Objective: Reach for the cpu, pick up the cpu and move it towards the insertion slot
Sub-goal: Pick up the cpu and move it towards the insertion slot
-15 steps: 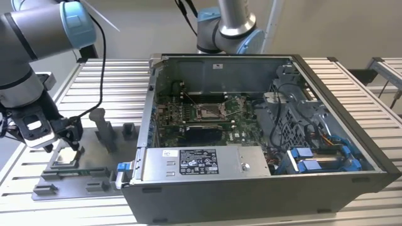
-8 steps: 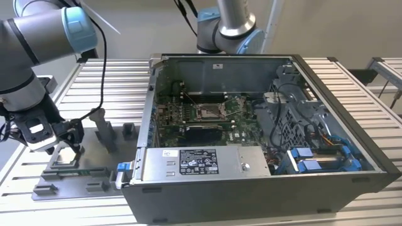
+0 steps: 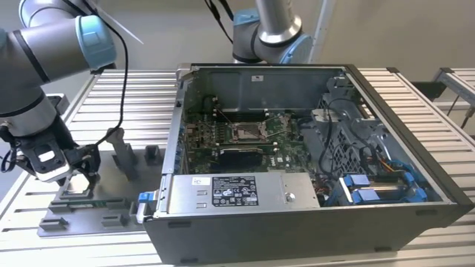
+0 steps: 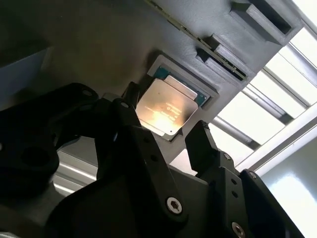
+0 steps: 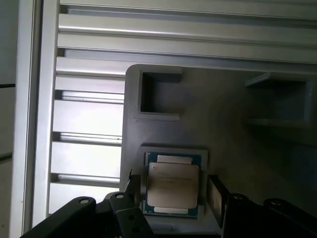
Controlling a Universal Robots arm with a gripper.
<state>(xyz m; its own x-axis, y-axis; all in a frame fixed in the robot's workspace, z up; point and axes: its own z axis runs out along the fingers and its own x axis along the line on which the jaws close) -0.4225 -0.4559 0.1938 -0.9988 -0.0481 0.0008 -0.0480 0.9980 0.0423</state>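
Observation:
The cpu (image 5: 173, 185) will come loose and leave the grey tray behind when I lift, because the pocket's low rim (image 5: 173, 149) leaves the cpu's side open.
The cpu (image 5: 173, 186) is a small square chip with a silvery face and a thin green rim. It lies flat in a shallow pocket of the grey tray (image 5: 163, 99). In both wrist views my gripper (image 5: 174, 192) stands open just above it, one black finger (image 5: 132, 187) on each side of the chip and a small gap to its edges. The second wrist view shows the cpu (image 4: 166, 106) between the fingertips (image 4: 200, 136) of the gripper (image 4: 163, 121). In the exterior view the gripper (image 3: 74, 177) hangs low over the tray at the exterior view's left. The insertion slot (image 3: 246, 131) sits inside the open computer case.
The open computer case (image 3: 312, 222) stands to the exterior view's right of the tray (image 3: 111, 208), with its power supply (image 3: 237, 192) in front. Upright grey tray blocks (image 3: 122, 156) rise beside the gripper. A second arm (image 3: 271, 30) stands behind the case. The slatted metal table (image 3: 415, 105) lies below.

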